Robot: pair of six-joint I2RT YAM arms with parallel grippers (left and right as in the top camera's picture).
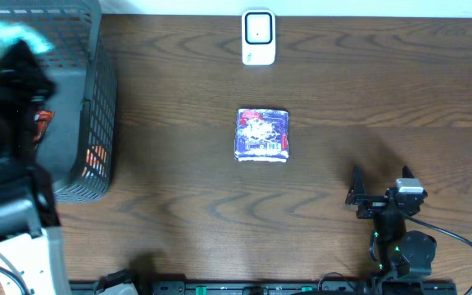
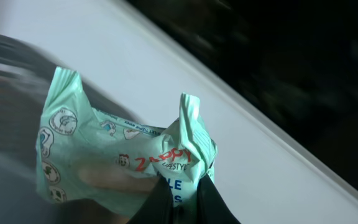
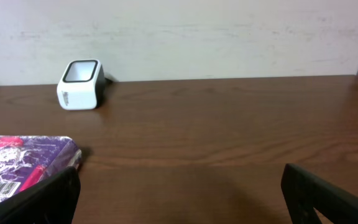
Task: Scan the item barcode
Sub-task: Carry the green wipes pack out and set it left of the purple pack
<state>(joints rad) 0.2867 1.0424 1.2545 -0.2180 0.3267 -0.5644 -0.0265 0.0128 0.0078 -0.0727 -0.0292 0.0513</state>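
Observation:
The mint-green packet is clear above the basket, and the space beside the purple packet is open. My left gripper goes on there before it lets go of the mint-green packet.
My left gripper is shut on the edge of a mint-green soft packet with red and blue print, held up in the air. From overhead the packet shows blurred above the basket at the far left. No barcode shows on it. The white scanner stands at the table's back centre, also in the right wrist view. My right gripper rests open near the front right, nothing between its fingers.
A purple printed packet lies flat mid-table, its barcode facing up at the near left of the right wrist view. A dark mesh basket with red and orange items fills the left back corner. A pale wall runs behind the table.

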